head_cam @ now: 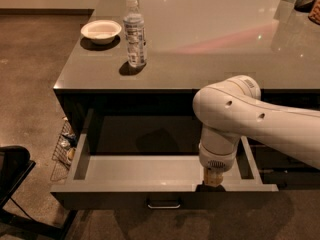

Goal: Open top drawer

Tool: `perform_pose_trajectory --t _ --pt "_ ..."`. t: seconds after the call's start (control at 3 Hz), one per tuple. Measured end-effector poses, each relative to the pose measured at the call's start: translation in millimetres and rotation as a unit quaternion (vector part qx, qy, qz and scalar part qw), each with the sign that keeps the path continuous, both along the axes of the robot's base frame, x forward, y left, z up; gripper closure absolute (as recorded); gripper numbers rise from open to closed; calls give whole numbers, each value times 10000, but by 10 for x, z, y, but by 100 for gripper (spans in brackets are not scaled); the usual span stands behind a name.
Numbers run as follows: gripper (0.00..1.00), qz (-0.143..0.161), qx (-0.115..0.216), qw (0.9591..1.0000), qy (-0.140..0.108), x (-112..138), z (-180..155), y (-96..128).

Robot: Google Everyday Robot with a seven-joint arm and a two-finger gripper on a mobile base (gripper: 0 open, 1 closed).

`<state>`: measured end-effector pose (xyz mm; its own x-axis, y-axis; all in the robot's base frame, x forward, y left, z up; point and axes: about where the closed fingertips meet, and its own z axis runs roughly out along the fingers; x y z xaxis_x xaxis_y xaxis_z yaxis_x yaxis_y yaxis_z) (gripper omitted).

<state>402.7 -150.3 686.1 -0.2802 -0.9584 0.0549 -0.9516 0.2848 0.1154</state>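
Note:
The drawer front's rim (212, 188) has my gripper pointing straight down at it, so next I move up, tilt my fingers into the drawer (193, 174) and pull the drawer front farther out.
The top drawer (125, 200) is a wide dark grey drawer under the countertop. It stands pulled far out, showing its shallow light grey interior (140, 168). Its small bar handle (163, 204) sits at the centre of the front. My gripper (214, 180) hangs from the white arm (235, 111) and points straight down. It rests at the top rim of the drawer front, right of the handle. The arm hides part of the drawer's right side.
A clear water bottle (135, 31) and a white bowl (101, 31) stand on the grey countertop (210, 39) at its left. A wire basket (62, 149) hangs beside the cabinet at the left. A black chair (12, 176) stands at the lower left.

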Motion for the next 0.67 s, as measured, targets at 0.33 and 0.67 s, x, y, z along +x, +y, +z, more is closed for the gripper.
perform_pose_trajectory --t 0.33,0.67 --pt "100 0 0 10000 0 0 0 0" --pt "100 95 -149 9998 -50 125 137 -83"
